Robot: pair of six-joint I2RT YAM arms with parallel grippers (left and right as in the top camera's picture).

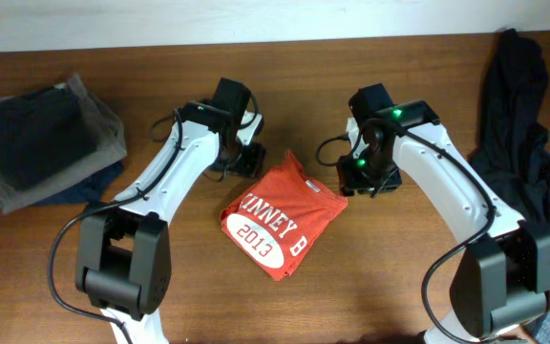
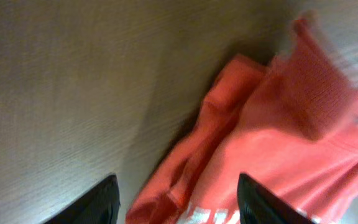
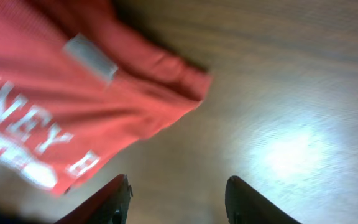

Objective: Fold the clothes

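The folded red-orange T-shirt [image 1: 283, 218] is lying at a slant between my grippers. Next, I turn it straight with both of them before my left gripper carries it over to the stack [image 1: 51, 139].
A red-orange T-shirt [image 1: 283, 218] with white lettering and "2013" in a white oval lies folded into a small packet at the middle of the table. My left gripper [image 1: 241, 159] hovers at its upper left corner, open, with the shirt's folded edge [image 2: 241, 155] between and beyond the fingers [image 2: 178, 200]. My right gripper [image 1: 363, 174] hovers just right of the shirt's upper right corner, open and empty [image 3: 178, 200] over bare wood; the shirt [image 3: 55, 106] with its white tag lies to the left. A limp black garment [image 1: 523, 143] lies at the right edge.
A stack of folded dark and grey clothes [image 1: 41, 143] sits at the far left of the wooden table [image 1: 380, 277]. A white wall edge runs along the back.
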